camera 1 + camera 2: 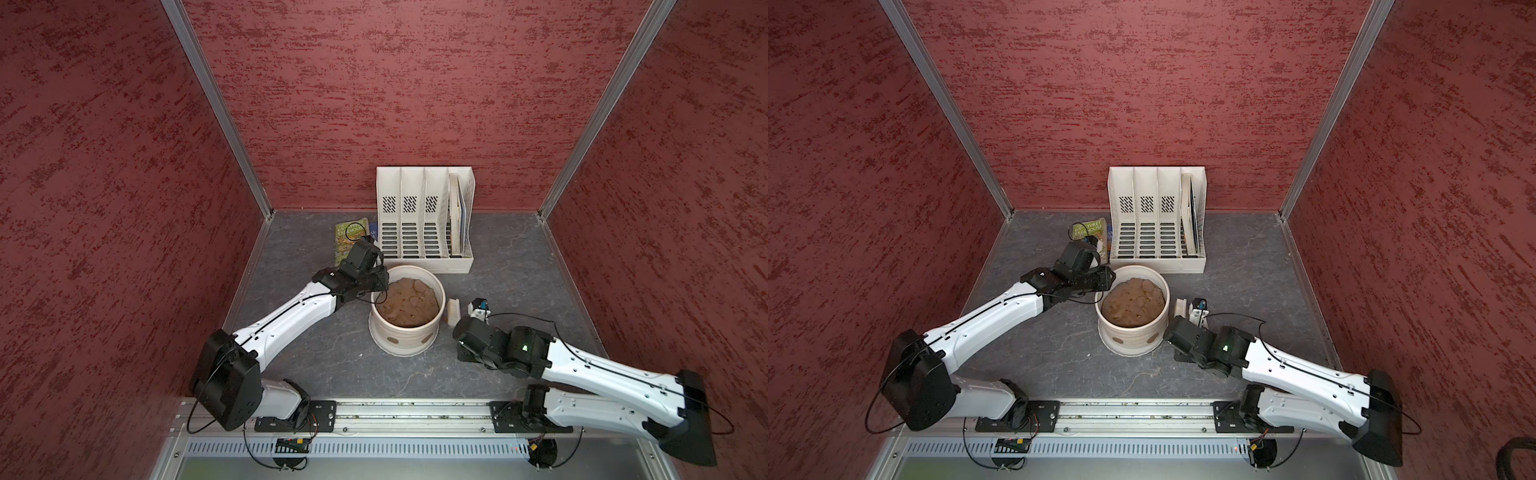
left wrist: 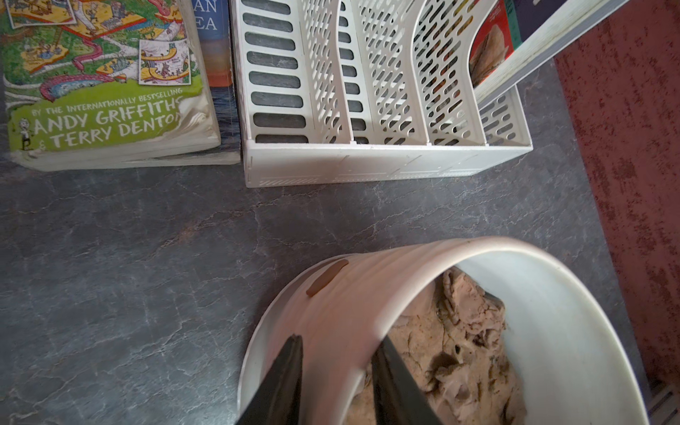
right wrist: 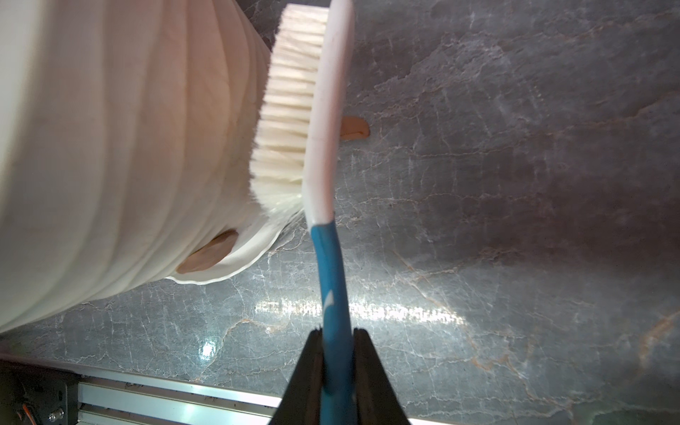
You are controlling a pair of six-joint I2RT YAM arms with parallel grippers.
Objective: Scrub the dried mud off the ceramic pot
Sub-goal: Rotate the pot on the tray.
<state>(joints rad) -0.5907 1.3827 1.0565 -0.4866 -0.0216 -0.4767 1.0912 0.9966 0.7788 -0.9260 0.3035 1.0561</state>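
Observation:
The dried mud patch [image 1: 414, 341] on the pot's near side sits away from the brush's bristles, so next my left gripper regrips the pot's rim [image 1: 374, 301] and turns the pot.
The cream ceramic pot [image 1: 405, 338] [image 1: 1133, 338] stands mid-table, filled with lumpy brown soil [image 1: 409, 305]. Two oval patches of dried mud [image 1: 392, 341] [image 1: 425, 340] sit low on its near wall. Another dried mud patch [image 2: 327, 277] shows in the left wrist view, and one more [image 3: 208, 252] near the flared base. A loose flake [image 3: 353, 127] lies on the table. My left gripper [image 1: 380, 286] [image 2: 336, 353] straddles the pot's left rim, one finger outside and one inside, not yet closed on the wall. My right gripper [image 3: 336, 333] is shut on the blue handle of a white brush [image 1: 454, 311] [image 3: 323, 110], whose bristles face the pot's right wall.
A white slotted file rack [image 1: 424, 249] stands behind the pot, with books in its right slot. Two books [image 1: 347, 241] lie to the left of the rack, just behind my left wrist. Red walls enclose three sides. A metal rail [image 1: 395, 415] runs along the front.

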